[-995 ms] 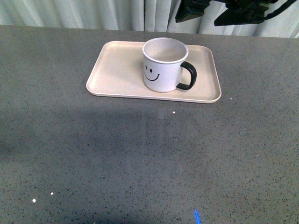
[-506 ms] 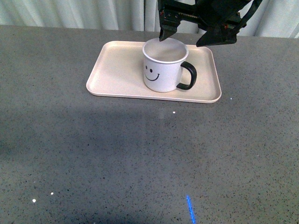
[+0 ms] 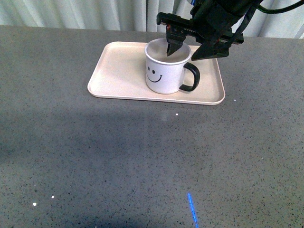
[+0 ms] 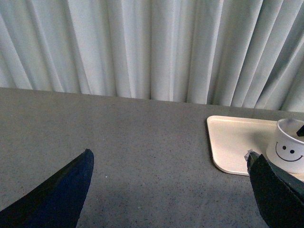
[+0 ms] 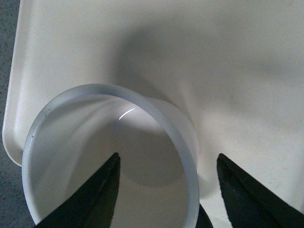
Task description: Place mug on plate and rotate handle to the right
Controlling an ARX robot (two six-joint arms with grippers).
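The mug (image 3: 165,71) stands on the plate's smooth, flat bottom (image 3: 122,71), so the mug will turn around upright and the plate will stay in place when I turn the mug's rim.
The white mug (image 3: 164,71) with a black smiley face stands upright on the pale beige plate (image 3: 118,71). Its black handle (image 3: 191,77) points to the right in the front view. My right gripper (image 3: 186,51) is open and hangs over the mug's right rim, one finger inside the mug, the other outside above the handle. In the right wrist view the mug's rim (image 5: 185,152) passes between the two open fingers (image 5: 167,164). My left gripper (image 4: 171,190) is open and empty over bare table, left of the plate (image 4: 232,142) and the mug (image 4: 289,152).
The grey speckled table (image 3: 142,156) spreads wide in front of the plate. A pale curtain (image 3: 95,14) hangs behind the table's far edge.
My right gripper has come down from above the far edge onto the mug's right rim. The mug and plate have not moved.
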